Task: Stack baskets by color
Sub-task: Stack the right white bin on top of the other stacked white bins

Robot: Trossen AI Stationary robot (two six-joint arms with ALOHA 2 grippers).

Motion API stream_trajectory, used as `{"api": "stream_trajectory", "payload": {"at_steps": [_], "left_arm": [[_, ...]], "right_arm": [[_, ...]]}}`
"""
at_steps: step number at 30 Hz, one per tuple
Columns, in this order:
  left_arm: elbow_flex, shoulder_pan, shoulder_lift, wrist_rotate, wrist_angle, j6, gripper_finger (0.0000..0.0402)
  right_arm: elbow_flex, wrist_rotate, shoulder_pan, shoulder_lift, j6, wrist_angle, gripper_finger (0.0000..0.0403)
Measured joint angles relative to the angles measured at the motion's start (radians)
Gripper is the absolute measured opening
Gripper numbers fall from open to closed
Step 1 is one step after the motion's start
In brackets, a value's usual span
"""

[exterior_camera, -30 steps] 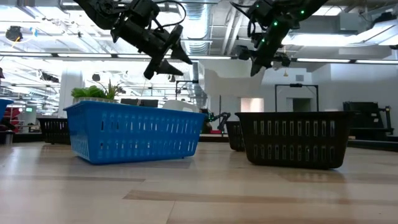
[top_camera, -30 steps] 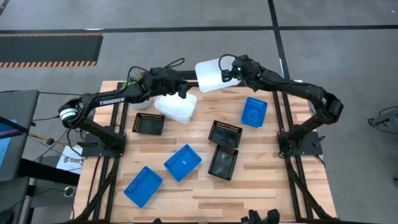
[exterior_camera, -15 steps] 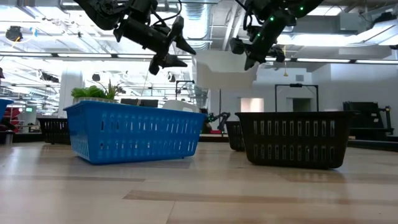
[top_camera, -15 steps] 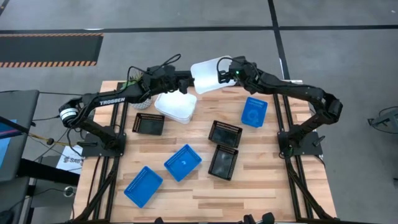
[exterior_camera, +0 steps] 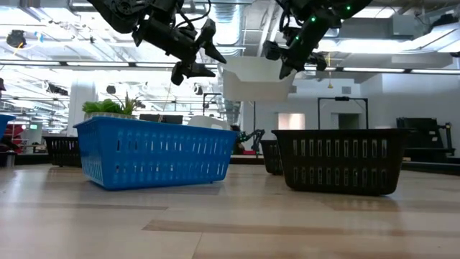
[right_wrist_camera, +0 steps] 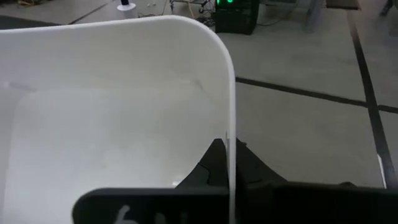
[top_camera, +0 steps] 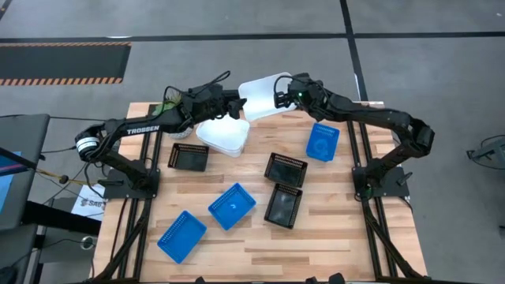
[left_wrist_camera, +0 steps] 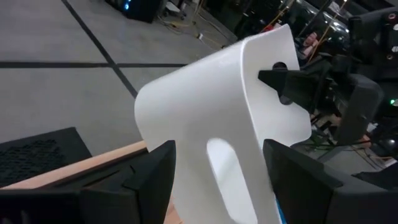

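The white basket (top_camera: 267, 96) has the same rounded shape as the stack of white baskets (top_camera: 224, 136). It will fit down inside the stack when I lower it.
A white basket (top_camera: 260, 95) hangs above the table's far edge, with my right gripper (top_camera: 278, 96) shut on its right end. My left gripper (top_camera: 239, 100) is open. Its fingers stand on either side of the basket's left end wall (left_wrist_camera: 224, 124), and I see no touch. Below, a stack of white baskets (top_camera: 223, 134) rests on the table. Three black baskets (top_camera: 286, 168) and three blue baskets (top_camera: 232, 205) lie scattered on the wood. In the low view the held white basket (exterior_camera: 255, 78) floats between my left gripper (exterior_camera: 205, 54) and my right gripper (exterior_camera: 287, 61). My right gripper pinches the rim of the basket's right end wall (right_wrist_camera: 231, 134), one finger inside the basket and one outside. The fingers come from the table's right, slanting slightly down. The basket is lifted clear of the table, roughly level with its opening up.
A small green potted plant (top_camera: 175, 102) stands at the far left, behind my left arm. A blue basket (exterior_camera: 154, 152) and a black basket (exterior_camera: 338, 160) stand close to the low camera. The table's near strip (top_camera: 316, 244) is bare wood.
My right gripper has carried the white basket toward the table's left, up to my left gripper. My left gripper has tipped up a little over the white stack, to nearly level. The basket's left end now stands between its open fingers.
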Motion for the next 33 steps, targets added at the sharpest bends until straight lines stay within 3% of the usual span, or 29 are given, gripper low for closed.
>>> {"api": "stream_trajectory", "payload": {"at_steps": [11,15,23,33], "left_arm": [[0.0,-0.003,0.0,-0.066,-0.066,-0.035,0.0218],[0.0,-0.004,0.0,-0.079,-0.076,-0.046,0.0169],[0.0,-0.007,0.0,-0.08,-0.081,0.0,0.0014],[0.0,-0.006,0.0,-0.115,-0.082,0.004,0.0001]], "right_arm": [[0.0,0.032,0.036,0.0,-0.015,0.013,0.0001],[0.0,0.032,0.042,0.001,-0.026,0.015,0.0001],[0.0,0.051,0.067,0.001,-0.081,0.06,0.0009],[0.0,0.046,0.083,0.0,-0.124,0.052,0.0102]]}}
